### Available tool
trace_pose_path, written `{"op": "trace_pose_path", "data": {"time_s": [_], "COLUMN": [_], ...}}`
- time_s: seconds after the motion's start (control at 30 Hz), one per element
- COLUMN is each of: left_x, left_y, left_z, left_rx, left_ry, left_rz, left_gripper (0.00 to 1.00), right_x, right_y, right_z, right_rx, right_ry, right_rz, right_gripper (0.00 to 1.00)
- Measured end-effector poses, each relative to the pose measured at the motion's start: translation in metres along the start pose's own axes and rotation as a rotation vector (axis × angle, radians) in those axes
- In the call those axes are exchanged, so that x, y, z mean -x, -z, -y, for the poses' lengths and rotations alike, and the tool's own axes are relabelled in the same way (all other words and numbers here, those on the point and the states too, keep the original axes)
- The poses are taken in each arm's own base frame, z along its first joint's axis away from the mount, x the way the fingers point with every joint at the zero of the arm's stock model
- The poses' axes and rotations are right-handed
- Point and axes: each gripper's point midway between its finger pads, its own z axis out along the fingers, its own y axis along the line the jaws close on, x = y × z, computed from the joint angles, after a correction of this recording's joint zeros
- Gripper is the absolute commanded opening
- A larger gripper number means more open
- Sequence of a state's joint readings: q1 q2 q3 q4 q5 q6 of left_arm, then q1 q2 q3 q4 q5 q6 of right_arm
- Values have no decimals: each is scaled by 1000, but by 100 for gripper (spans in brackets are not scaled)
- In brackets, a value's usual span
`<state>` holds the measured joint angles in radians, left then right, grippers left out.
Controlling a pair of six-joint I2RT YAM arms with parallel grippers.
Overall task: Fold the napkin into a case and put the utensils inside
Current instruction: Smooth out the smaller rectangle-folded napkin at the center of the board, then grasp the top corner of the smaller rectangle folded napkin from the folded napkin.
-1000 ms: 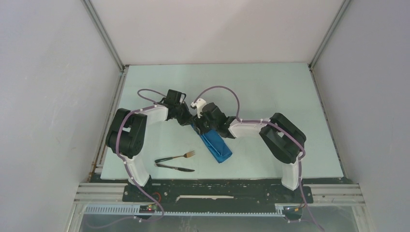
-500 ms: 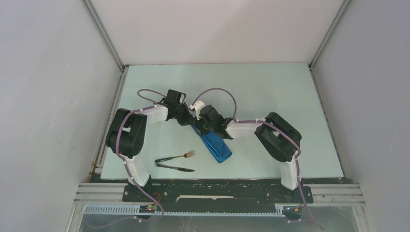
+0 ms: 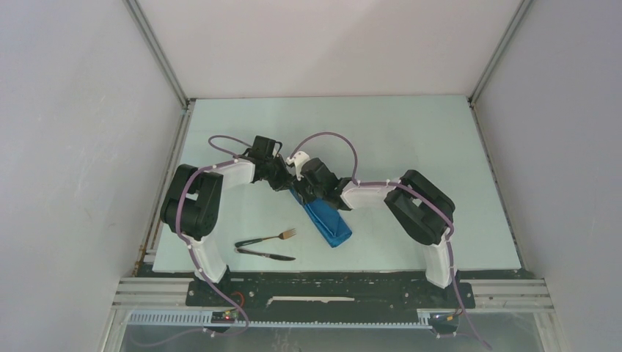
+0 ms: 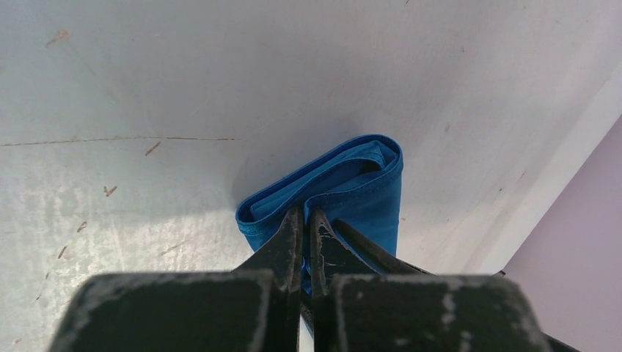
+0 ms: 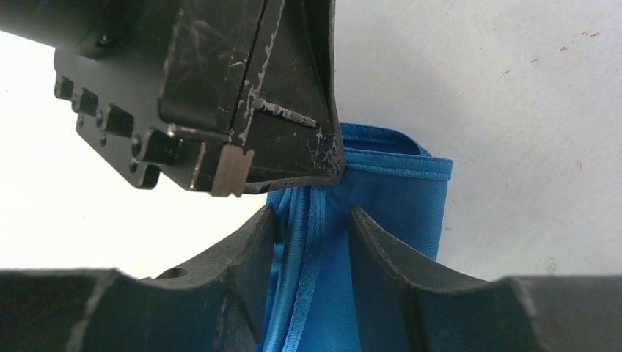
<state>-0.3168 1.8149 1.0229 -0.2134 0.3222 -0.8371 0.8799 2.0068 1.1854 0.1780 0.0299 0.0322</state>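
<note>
The napkin's far end (image 4: 370, 167) is bunched up at my left gripper. My right gripper should hold the loose edges (image 5: 303, 231) while my left gripper opens and takes hold again beside it.
The napkin (image 3: 328, 222) lies folded as a narrow bright blue case, slanting across the table's middle. My left gripper (image 3: 287, 185) is at its far end, and in the left wrist view it (image 4: 308, 214) is shut on a hem of the napkin (image 4: 352, 183). My right gripper (image 3: 302, 192) meets it there from the right. In the right wrist view its jaws (image 5: 312, 213) stand apart, straddling loose blue edges of the napkin (image 5: 396, 198), just below the left gripper's fingers (image 5: 293, 139). The utensils, a fork (image 3: 275, 237) and a knife (image 3: 265, 254), lie left of the napkin near the front edge.
White walls enclose the table (image 3: 411, 132) at the left, back and right. The left arm's base (image 3: 244, 295) stands close to the utensils. The right arm's elbow (image 3: 422, 209) sits to the right of the napkin.
The right arm has shifted slightly left toward the napkin's far end, and its jaws have narrowed. The left gripper, napkin, fork and knife have not moved.
</note>
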Motion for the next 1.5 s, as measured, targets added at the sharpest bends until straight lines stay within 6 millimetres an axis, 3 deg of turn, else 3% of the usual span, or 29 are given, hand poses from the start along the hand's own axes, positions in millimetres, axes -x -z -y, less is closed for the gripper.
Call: {"op": "trace_pose_path", "data": {"time_s": [0.13, 0.27, 0.4, 0.57, 0.6, 0.83, 0.87, 0.9, 0.97, 1.1, 1.2, 1.33, 1.5], "left_x": [0, 0, 0, 0, 0, 4, 7, 10, 17, 19, 2, -34, -52], "left_y": [0, 0, 0, 0, 0, 5, 9, 15, 30, 62, 75, 68, 50], "left_z": [0, 0, 0, 0, 0, -2, 0, 1, 5, 2, -10, -13, -4], "left_rx": [0, 0, 0, 0, 0, 19, 21, 24, 25, 25, 38, 35, 50], "left_ry": [1, 1, 0, 1, 1, -11, -12, -17, -40, -74, -114, -217, -314], "left_rz": [1, 1, 1, 1, 1, 28, 44, 66, 122, 244, 313, 311, 300], "left_gripper": [0, 0, 0, 0, 2, 42, 46, 60, 66, 61, 47, 33, 34], "right_x": [2, 1, 1, 2, 2, 2, 2, 2, 2, 2, 4, 7, 8], "right_y": [-1, -1, -2, -2, -2, -2, -2, -2, -2, -2, -2, -2, -1], "right_z": [1, 1, 2, 3, 3, 3, 4, 4, 4, 8, 8, 9, 10], "right_rx": [-6, -9, -15, -20, -21, -16, -15, -15, -16, -19, -3, 23, 50], "right_ry": [-1, -2, -8, -10, -9, -25, -31, -38, -56, -114, -168, -227, -287], "right_rz": [6, 5, 6, 8, 8, 8, 8, 8, 7, 8, 13, 19, 25], "right_gripper": [47, 30, 25, 0, 0, 0, 0, 0, 0, 0, 0, 0, 0]}}
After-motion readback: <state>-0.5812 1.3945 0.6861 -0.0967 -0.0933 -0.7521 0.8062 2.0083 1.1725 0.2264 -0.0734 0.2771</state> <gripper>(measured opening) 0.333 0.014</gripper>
